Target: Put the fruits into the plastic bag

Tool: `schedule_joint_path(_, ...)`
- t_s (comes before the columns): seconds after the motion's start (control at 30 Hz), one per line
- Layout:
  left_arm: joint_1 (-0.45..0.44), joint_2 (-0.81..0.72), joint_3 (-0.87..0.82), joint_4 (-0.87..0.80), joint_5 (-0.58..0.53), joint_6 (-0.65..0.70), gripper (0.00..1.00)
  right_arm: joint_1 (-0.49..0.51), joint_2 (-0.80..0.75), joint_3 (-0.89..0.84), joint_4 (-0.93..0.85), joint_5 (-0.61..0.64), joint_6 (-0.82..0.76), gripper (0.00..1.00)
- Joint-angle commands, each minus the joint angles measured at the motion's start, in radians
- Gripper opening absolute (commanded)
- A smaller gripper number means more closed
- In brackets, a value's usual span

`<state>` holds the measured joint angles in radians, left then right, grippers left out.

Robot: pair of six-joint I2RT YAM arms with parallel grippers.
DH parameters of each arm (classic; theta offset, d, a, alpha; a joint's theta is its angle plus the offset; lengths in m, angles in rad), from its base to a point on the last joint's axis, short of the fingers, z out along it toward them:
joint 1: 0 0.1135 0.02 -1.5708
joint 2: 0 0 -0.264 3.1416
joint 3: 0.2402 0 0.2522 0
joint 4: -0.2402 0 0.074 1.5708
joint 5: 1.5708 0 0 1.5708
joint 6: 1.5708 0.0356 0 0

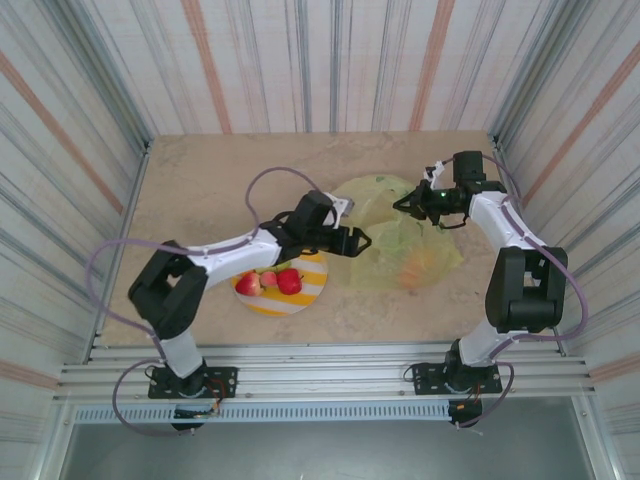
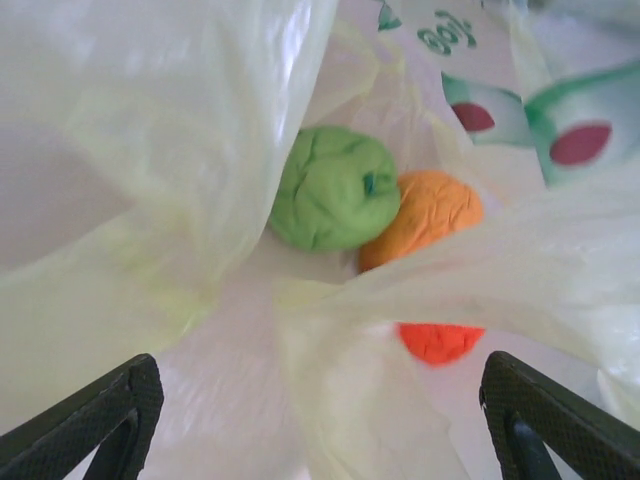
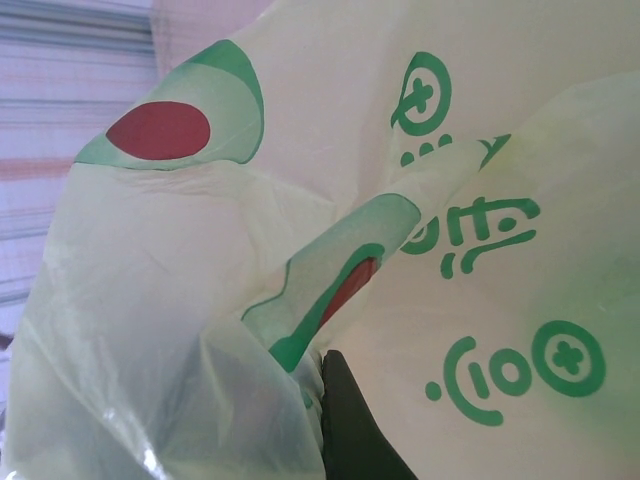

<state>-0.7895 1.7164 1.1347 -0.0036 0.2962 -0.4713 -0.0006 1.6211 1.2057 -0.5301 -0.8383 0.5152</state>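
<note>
The green fruit (image 2: 335,188) is in the bag, clear of the left gripper's open fingers, so the robot should keep moving them toward the plate (image 1: 280,300) until they get to a fruit.
The translucent yellow plastic bag (image 1: 385,235) lies right of the striped plate (image 1: 305,298). Three red fruits (image 1: 270,282) rest on the plate. My left gripper (image 1: 357,241) is open at the bag's mouth. In the left wrist view its black fingers (image 2: 105,420) stand wide apart with only bag film (image 2: 150,150) between them. Beyond them, inside the bag, lie a green fruit (image 2: 335,200), an orange fruit (image 2: 430,212) and a red-orange fruit (image 2: 440,342) half under a fold. My right gripper (image 1: 404,204) is shut on the bag's far edge (image 3: 300,300) and lifts it.
Striped walls close in the tabletop (image 1: 200,180) on three sides. An orange shape (image 1: 418,268) shows through the bag's near right part. The arm bases sit on the metal rail (image 1: 320,375) at the near edge.
</note>
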Motion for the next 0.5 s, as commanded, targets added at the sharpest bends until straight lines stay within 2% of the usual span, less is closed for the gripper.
schedule_joint_path(0.0,0.006,-0.137,-0.075,-0.103,0.013,0.124,0.87,-0.009,0.003,-0.006,-0.036,0.013,-0.035,0.00)
schedule_joint_path(0.4,0.071,-0.454,-0.205,-0.352,-0.097,0.218,0.90,-0.012,0.018,-0.005,-0.036,0.019,-0.045,0.00)
schedule_joint_path(0.47,0.076,-0.505,-0.207,-0.430,-0.152,0.229,0.90,-0.011,0.018,-0.006,-0.035,0.019,-0.047,0.00)
